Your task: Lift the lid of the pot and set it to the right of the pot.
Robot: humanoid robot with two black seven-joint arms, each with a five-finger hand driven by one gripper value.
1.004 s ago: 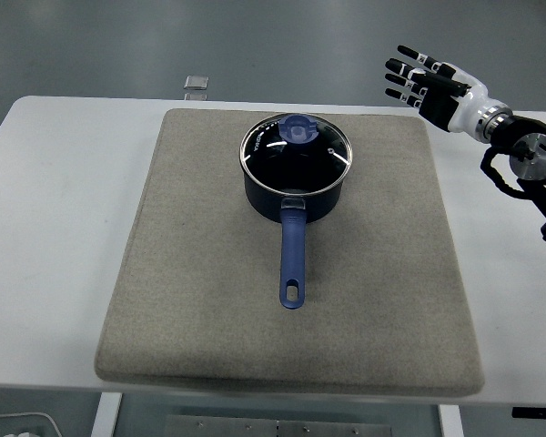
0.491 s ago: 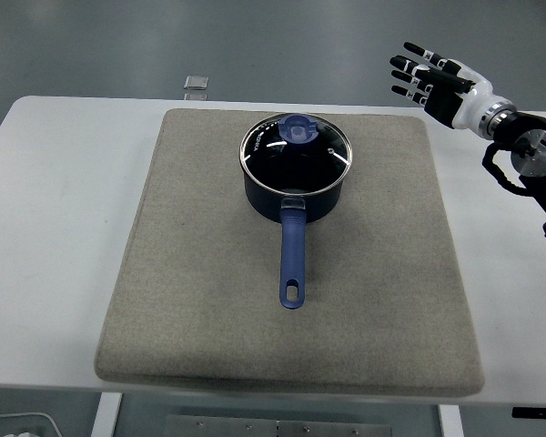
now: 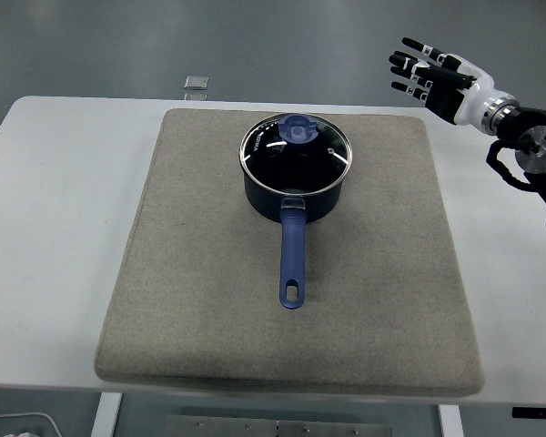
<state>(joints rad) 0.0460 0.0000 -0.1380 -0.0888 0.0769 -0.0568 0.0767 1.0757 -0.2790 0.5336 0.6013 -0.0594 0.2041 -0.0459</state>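
Observation:
The glass lid shows only plain dark (image 3: 294, 168) through it, so I should expect to find an empty pot (image 3: 264, 200) when I raise the lid by its knob.
A dark blue pot (image 3: 293, 187) stands on a grey mat (image 3: 200, 273), toward the mat's far middle, its long blue handle (image 3: 292, 259) pointing at the near edge. A glass lid (image 3: 296, 152) with a blue knob (image 3: 298, 128) sits closed on the pot. My right hand (image 3: 421, 71) is raised at the far right, beyond the mat's far right corner, fingers spread and holding nothing, well apart from the pot. The left arm is out of view.
The mat covers most of the white table (image 3: 55, 209). A small clear square object (image 3: 197, 83) lies at the table's far edge, left of the pot. The mat surface right of the pot (image 3: 400, 209) is bare.
My right hand has drifted slightly up and to the right, still open. The pot and lid have not moved.

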